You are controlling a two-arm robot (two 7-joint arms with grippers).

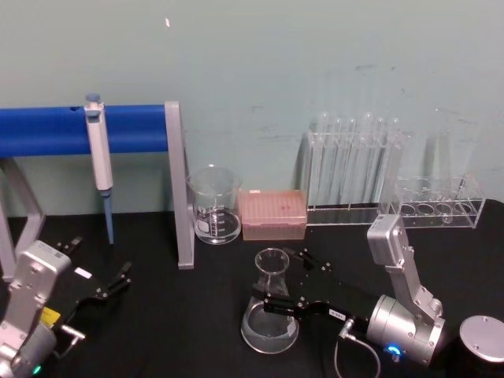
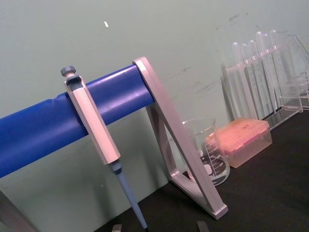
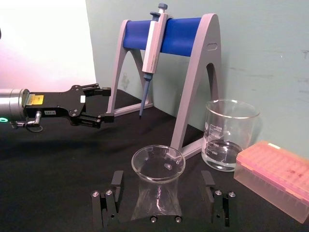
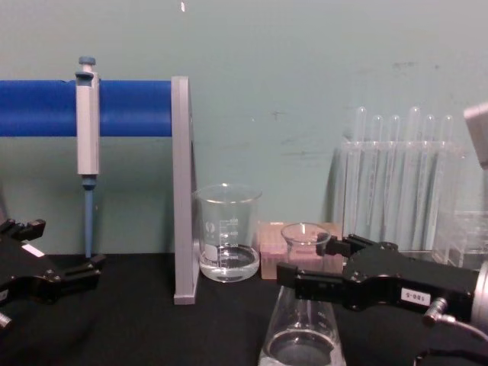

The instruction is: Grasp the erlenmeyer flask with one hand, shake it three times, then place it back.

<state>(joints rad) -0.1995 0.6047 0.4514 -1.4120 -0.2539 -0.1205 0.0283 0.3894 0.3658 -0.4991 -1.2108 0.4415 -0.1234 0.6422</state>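
Note:
The clear liquid [image 4: 300, 348] sits low in the flask's wide base [image 4: 302, 357], so it will stay well below the flask's neck when I shake the flask.
The erlenmeyer flask [image 1: 270, 311] stands upright on the black table with a little clear liquid in its base. My right gripper [image 1: 285, 278] is open, one finger on each side of the flask's neck. In the right wrist view the flask [image 3: 158, 186] sits between the two black fingers [image 3: 110, 198] with a gap on each side. From the chest view the right gripper [image 4: 303, 261] is level with the upper neck of the flask [image 4: 301, 339]. My left gripper [image 1: 101, 260] rests open at the table's left front, well away from the flask.
A glass beaker [image 1: 214, 206] and a pink tip box [image 1: 272, 214] stand just behind the flask. Test tube racks [image 1: 354, 169] line the back right. A pipette [image 1: 98, 153] hangs on the blue stand, whose grey leg [image 1: 181, 197] is left of the beaker.

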